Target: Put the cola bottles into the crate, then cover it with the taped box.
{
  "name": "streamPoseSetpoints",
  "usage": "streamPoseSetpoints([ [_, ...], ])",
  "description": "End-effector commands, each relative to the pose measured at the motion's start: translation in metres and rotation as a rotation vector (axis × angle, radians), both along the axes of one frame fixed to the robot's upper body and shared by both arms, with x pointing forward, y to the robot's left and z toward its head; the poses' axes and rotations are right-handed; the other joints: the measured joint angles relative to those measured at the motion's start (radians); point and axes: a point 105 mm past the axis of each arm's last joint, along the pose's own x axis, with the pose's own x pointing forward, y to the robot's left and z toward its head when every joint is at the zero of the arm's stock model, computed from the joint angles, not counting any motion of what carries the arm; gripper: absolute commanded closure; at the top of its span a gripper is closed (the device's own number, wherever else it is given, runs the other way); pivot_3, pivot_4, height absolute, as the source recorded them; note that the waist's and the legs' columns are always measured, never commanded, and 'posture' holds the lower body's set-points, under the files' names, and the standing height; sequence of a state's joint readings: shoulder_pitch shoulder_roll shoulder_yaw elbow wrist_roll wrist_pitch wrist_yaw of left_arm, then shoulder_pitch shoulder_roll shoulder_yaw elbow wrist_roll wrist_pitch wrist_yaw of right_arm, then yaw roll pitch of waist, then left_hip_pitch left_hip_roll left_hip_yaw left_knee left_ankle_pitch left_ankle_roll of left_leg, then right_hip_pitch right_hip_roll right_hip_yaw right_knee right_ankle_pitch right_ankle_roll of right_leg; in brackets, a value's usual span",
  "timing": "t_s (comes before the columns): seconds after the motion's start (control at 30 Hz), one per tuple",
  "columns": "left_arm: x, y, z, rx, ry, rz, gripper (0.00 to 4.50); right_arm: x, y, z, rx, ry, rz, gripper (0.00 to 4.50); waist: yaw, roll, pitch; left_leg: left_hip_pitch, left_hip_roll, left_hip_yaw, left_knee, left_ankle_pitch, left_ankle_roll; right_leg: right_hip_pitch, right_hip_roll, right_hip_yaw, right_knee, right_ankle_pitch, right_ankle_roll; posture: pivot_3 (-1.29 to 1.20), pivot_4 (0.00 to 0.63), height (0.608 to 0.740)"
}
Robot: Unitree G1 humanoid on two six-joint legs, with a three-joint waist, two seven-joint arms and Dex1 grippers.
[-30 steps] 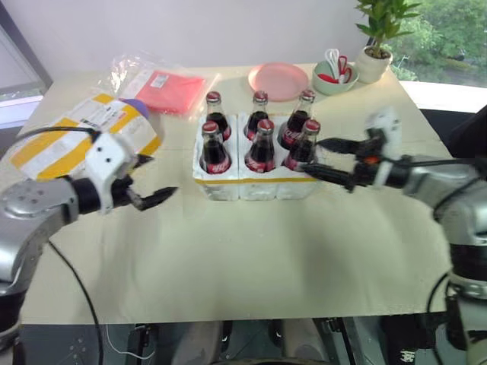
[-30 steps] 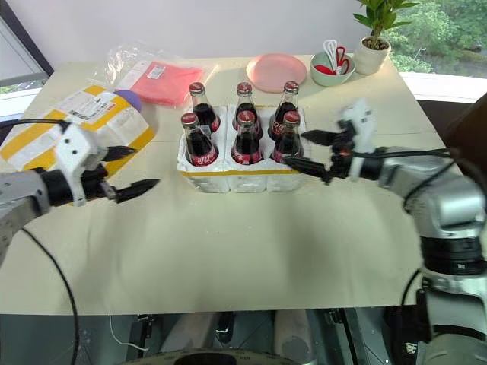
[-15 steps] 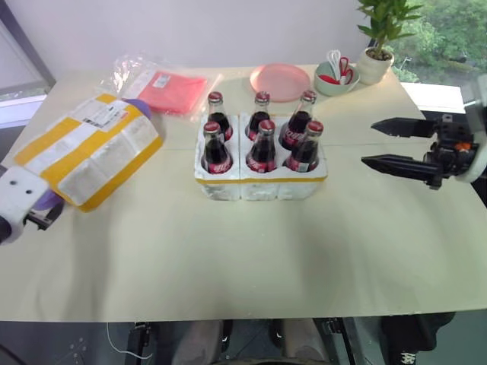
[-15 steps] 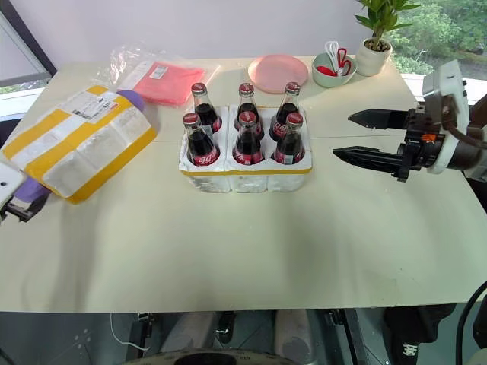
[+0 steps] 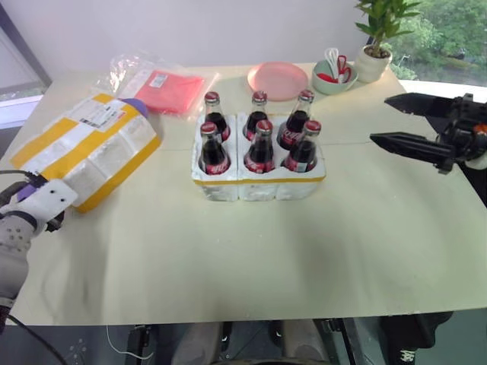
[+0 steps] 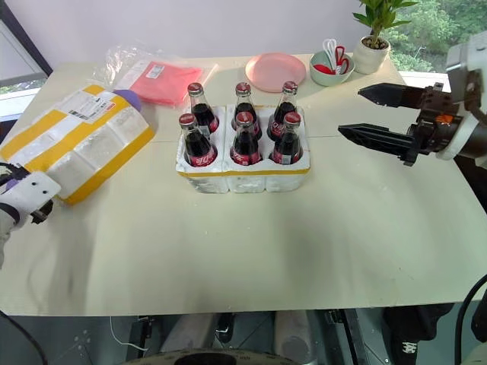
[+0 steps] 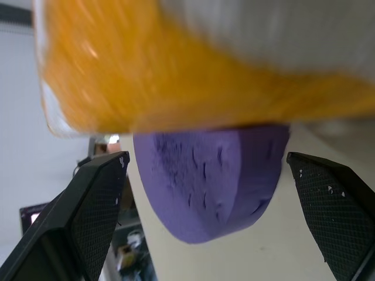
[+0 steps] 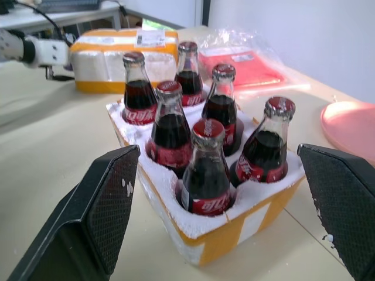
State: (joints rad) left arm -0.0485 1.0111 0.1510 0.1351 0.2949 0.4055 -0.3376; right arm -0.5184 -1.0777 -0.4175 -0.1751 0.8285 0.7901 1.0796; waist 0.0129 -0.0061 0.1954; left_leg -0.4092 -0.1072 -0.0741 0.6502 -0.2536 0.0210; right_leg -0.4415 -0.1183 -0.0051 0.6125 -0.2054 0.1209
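Note:
The taped box (image 5: 93, 148) is lying at a slant, far from my right gripper. My left gripper should pick it up by the purple piece (image 7: 202, 181) and turn it square over the crate.
Several cola bottles (image 5: 260, 144) stand upright in the wells of the white foam crate (image 5: 259, 182) at mid-table. The taped box (image 5: 87, 148), with yellow stripes and a shipping label, lies on the table at the left, a purple foam piece (image 7: 211, 181) sticking out at each end. My left gripper (image 7: 206, 155) is at the box's near left corner, open, with its fingers either side of the purple piece under the yellow edge. My right gripper (image 5: 379, 119) hovers open to the right of the crate, pointing at it, nothing between its fingers.
Behind the crate are a pink plate (image 5: 278, 80), a green bowl of utensils (image 5: 335, 76) and a potted plant (image 5: 377, 46). A red packet in a clear bag (image 5: 167, 87) lies at the back left. The table's front edge (image 5: 228, 315) is near.
My left gripper has swung further out to the left, down to the taped box's near corner. My right gripper has drawn back from the crate to the right.

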Motion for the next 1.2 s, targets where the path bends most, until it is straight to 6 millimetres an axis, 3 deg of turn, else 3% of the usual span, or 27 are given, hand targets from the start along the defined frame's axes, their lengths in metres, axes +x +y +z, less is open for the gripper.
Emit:
streamPoseSetpoints([
  [0.03,0.005,0.006,0.000,0.039,-0.014,0.007,0.00,-0.010,-0.001,0.017,-0.009,-0.076,-0.005,0.07,0.000,0.000,0.000,0.000,0.000,0.000,0.000,0.000,0.000,0.000,0.000,0.000,0.000,0.000,0.000,0.00,0.150,0.740],
  [0.13,0.010,0.005,-0.004,0.040,-0.006,-0.012,0.00,-0.011,-0.002,0.018,-0.008,-0.077,-0.009,0.07,0.002,0.000,0.000,0.000,0.000,0.000,0.000,0.000,0.000,0.000,0.000,0.000,0.000,0.000,0.000,0.00,0.150,0.740],
  [0.17,0.012,0.004,-0.004,0.032,-0.014,-0.017,0.24,-0.012,-0.003,0.018,-0.005,-0.068,-0.012,0.02,0.002,0.000,0.000,0.000,0.000,0.000,0.000,0.000,0.000,0.000,0.000,0.000,0.001,0.000,0.000,0.00,0.150,0.740],
  [0.23,0.014,0.004,-0.003,0.028,-0.019,-0.021,0.88,-0.013,-0.004,0.016,-0.011,-0.049,-0.010,0.00,0.002,0.000,0.000,0.000,0.000,0.000,0.000,0.001,0.000,0.000,0.000,0.000,0.001,0.000,0.000,0.00,0.150,0.740],
  [0.37,0.014,0.007,0.001,0.043,-0.026,-0.007,2.89,-0.020,-0.006,0.014,0.004,0.002,0.010,0.00,0.002,0.001,-0.001,0.000,0.000,0.000,0.001,0.001,0.000,0.000,0.000,0.000,0.001,0.000,0.000,0.00,0.150,0.740],
  [0.6,0.026,0.004,0.046,0.101,-0.153,-0.031,2.89,-0.010,-0.013,0.012,-0.037,-0.041,-0.053,0.00,0.002,0.003,-0.002,0.001,0.000,0.000,0.001,0.001,0.000,0.001,0.000,0.000,0.002,0.000,0.000,0.00,0.150,0.740],
  [0.73,0.038,-0.013,0.093,0.107,-0.295,-0.088,2.89,-0.008,-0.015,0.011,-0.044,-0.041,-0.055,0.00,0.003,0.000,-0.002,0.000,0.000,0.000,0.002,0.001,0.000,0.001,0.000,0.000,0.002,0.000,0.000,0.00,0.150,0.740],
  [0.87,0.051,-0.054,0.158,0.094,-0.503,-0.231,2.89,-0.003,-0.022,0.008,-0.042,-0.045,-0.092,0.00,0.001,0.000,-0.002,0.000,0.000,0.000,0.002,0.001,0.000,0.001,0.000,0.000,0.001,0.001,0.000,0.00,0.150,0.740],
  [0.97,0.055,-0.083,0.192,0.061,-0.607,-0.337,2.89,-0.001,-0.023,0.006,-0.042,-0.048,-0.105,0.00,0.001,-0.001,-0.001,-0.001,0.000,0.000,0.002,0.001,0.000,0.000,0.000,0.000,0.002,0.001,0.000,0.00,0.150,0.740],
  [1.1,0.054,-0.121,0.230,0.091,-0.703,-0.505,2.89,0.000,-0.024,0.006,-0.025,-0.065,-0.122,0.00,-0.005,-0.001,-0.001,0.000,0.000,0.001,0.002,0.001,0.000,0.000,0.000,0.000,0.002,0.001,0.000,0.00,0.150,0.740],
  [1.2,0.052,-0.154,0.240,0.070,-0.730,-0.680,2.89,0.000,-0.025,0.004,-0.026,-0.064,-0.129,0.00,-0.005,-0.001,-0.002,0.000,0.000,0.001,0.002,0.001,0.000,0.000,0.001,0.000,0.002,0.001,0.000,0.00,0.150,0.740],
])
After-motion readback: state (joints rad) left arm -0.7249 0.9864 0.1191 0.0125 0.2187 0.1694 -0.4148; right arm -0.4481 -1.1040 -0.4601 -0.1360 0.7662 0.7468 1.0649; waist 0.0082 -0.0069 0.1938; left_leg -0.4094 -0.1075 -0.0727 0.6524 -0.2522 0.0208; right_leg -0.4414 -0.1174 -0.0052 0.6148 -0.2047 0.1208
